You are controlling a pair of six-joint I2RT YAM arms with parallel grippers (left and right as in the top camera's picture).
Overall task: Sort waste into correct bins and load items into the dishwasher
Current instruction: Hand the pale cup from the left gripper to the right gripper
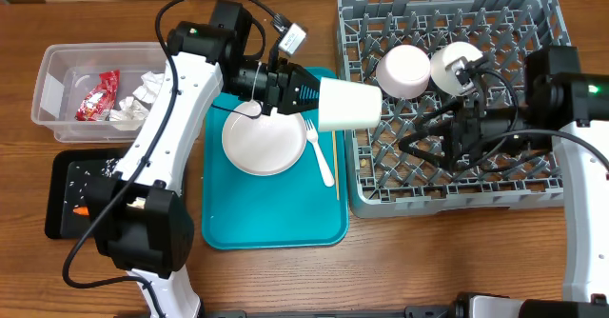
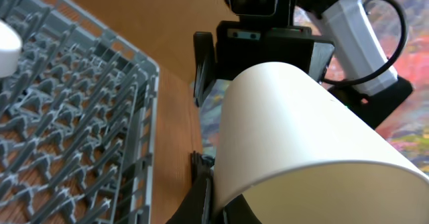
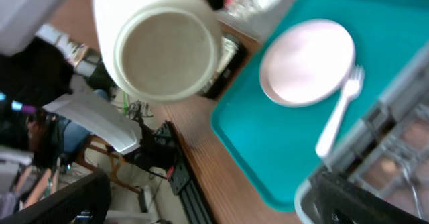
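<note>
The white cup's free base [image 1: 377, 106] is facing the robot's open right gripper. The robot should keep bringing that gripper closer to it until the gripper's fingers straddle the cup's sides [image 1: 354, 105] and close.
My left gripper [image 1: 306, 96] is shut on the rim of a white cup [image 1: 348, 105], holding it on its side above the gap between the teal tray and the grey dishwasher rack [image 1: 542, 194]. In the left wrist view the cup [image 2: 295, 137] fills the lower right of the frame, one finger [image 2: 198, 197] against its wall. My right gripper [image 1: 423, 139] stands open over the rack, facing the cup [image 3: 161, 49] and holding nothing. Two white bowls [image 1: 403, 70] [image 1: 455, 67] sit in the rack. A white plate [image 1: 264, 143], fork [image 1: 317, 151] and wooden stick [image 1: 335, 166] lie on the tray.
The teal tray [image 1: 276, 223] lies left of the rack. At far left a clear tub [image 1: 52, 70] holds a red wrapper [image 1: 98, 96] and napkins [image 1: 143, 94]. In front of it, a black tray [image 1: 67, 180] holds a carrot [image 1: 80, 209] and rice scraps.
</note>
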